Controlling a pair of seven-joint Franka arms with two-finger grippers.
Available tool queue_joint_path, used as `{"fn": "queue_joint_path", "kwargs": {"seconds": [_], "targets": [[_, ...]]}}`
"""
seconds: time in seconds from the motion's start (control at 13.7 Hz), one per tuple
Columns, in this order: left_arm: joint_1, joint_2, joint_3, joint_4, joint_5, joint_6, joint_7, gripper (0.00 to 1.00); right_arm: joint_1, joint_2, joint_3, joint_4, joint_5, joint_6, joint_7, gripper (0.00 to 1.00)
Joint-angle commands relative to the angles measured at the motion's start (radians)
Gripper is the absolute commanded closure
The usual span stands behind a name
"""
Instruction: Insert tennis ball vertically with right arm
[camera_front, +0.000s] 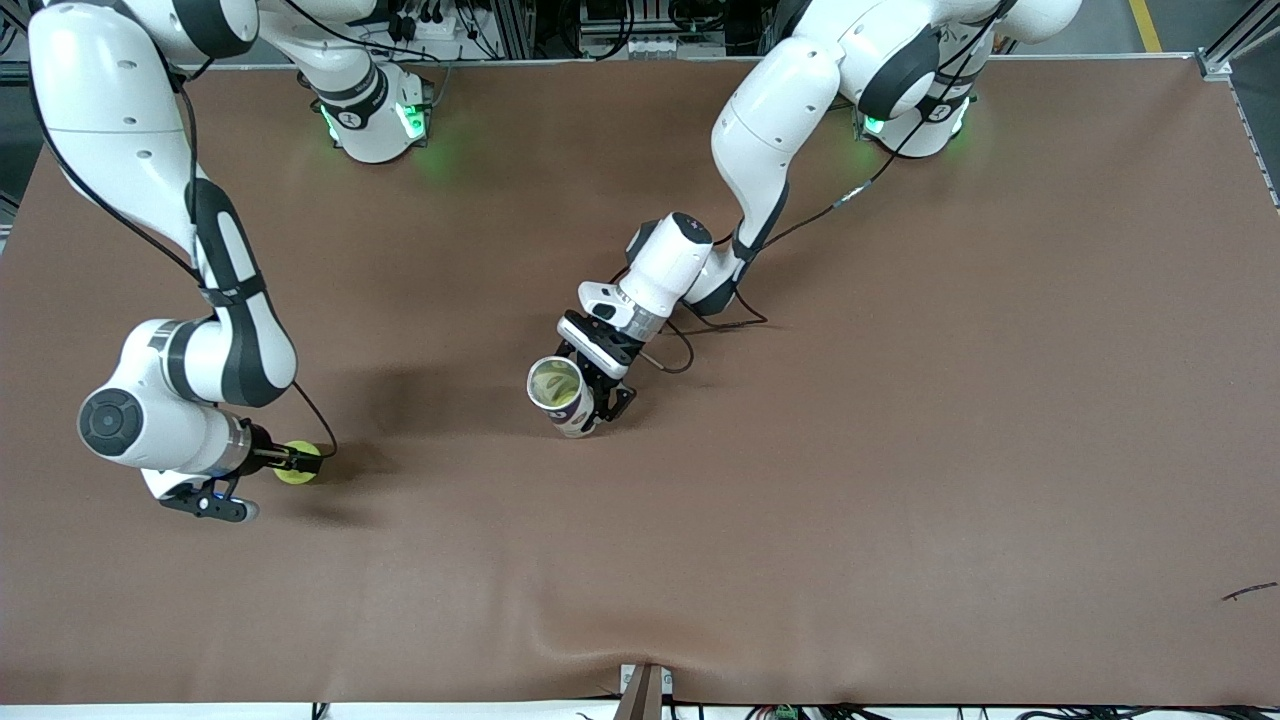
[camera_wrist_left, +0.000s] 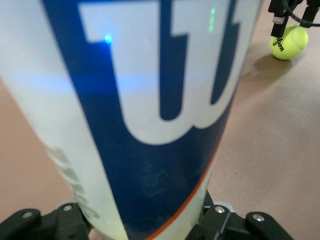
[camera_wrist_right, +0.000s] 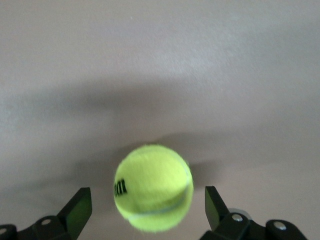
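Note:
The can's opening (camera_front: 554, 384) is tilted up and is a little wider than the tennis ball (camera_front: 295, 475), so the tennis ball will fall inside when I let go of it there.
A yellow-green tennis ball (camera_front: 298, 468) lies on the brown table toward the right arm's end. My right gripper (camera_front: 288, 461) is low at the ball and open. In the right wrist view the ball (camera_wrist_right: 153, 187) sits between the two black fingers (camera_wrist_right: 79, 210) with a gap on each side. My left gripper (camera_front: 603, 392) is shut on a white and blue ball can (camera_front: 562, 397) near the table's middle. The can is tilted and its open mouth shows. In the left wrist view the can (camera_wrist_left: 150, 100) fills most of the picture, with the ball (camera_wrist_left: 289, 42) farther off.
The brown table cover (camera_front: 900, 450) has a raised wrinkle at its edge nearest the front camera. A black cable (camera_front: 700, 330) lies on the table by the left arm's wrist. A small dark mark (camera_front: 1248, 592) lies near the corner at the left arm's end.

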Motion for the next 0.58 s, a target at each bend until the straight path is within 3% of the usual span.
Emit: {"fn": "queue_joint_path", "kwargs": {"seconds": [0.0, 0.22, 0.37, 0.51], "targets": [[-0.010, 0.010, 0.012, 0.017, -0.005, 0.013, 0.003, 0.25, -0.012, 0.031, 0.014, 0.022, -0.011, 0.015, -0.013, 0.00], [-0.010, 0.010, 0.012, 0.019, -0.005, 0.013, 0.003, 0.24, -0.016, 0.042, 0.016, 0.020, -0.008, 0.015, -0.039, 0.00], [-0.010, 0.010, 0.012, 0.019, -0.006, 0.013, 0.003, 0.24, -0.015, 0.040, 0.016, 0.018, -0.005, 0.005, -0.028, 0.40], [-0.010, 0.010, 0.012, 0.019, -0.006, 0.013, 0.003, 0.24, -0.013, 0.034, 0.016, 0.023, 0.000, 0.002, -0.025, 0.43]]}}
